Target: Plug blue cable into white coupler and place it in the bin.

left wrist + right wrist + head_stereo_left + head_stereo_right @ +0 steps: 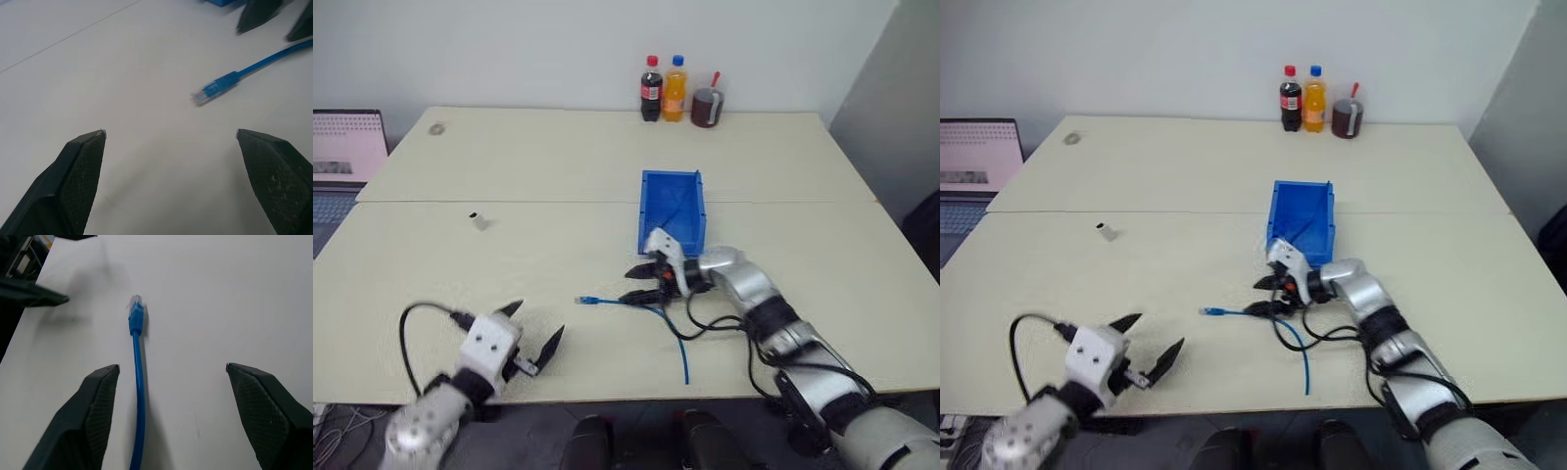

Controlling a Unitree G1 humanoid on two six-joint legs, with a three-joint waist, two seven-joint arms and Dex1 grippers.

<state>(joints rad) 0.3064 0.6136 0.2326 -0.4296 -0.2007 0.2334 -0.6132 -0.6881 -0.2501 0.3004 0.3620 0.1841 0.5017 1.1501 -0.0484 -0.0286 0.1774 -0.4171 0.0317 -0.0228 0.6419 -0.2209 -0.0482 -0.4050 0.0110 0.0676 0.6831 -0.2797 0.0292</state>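
Note:
The blue cable rests in one smooth, wide curve (671,324), so its free tail (685,362) will stick out in a springy arc when the robot raises it.
The blue cable (651,308) lies loose on the table in front of the bin (672,186), its plug (587,300) pointing toward my left side. My right gripper (628,284) is open just above it, one finger on either side of the cord; in the right wrist view the cable (138,382) runs flat between the spread fingers. My left gripper (536,328) is open near the front edge, a short way from the plug (212,90). The white coupler (480,221) sits alone further back on the left. The bin is a blue open tray.
Two bottles and a dark cup (675,90) stand at the table's far edge. A laptop (347,147) sits off the left side. A small round object (436,128) lies at the far left. Black arm cables (705,328) loop over the table by my right wrist.

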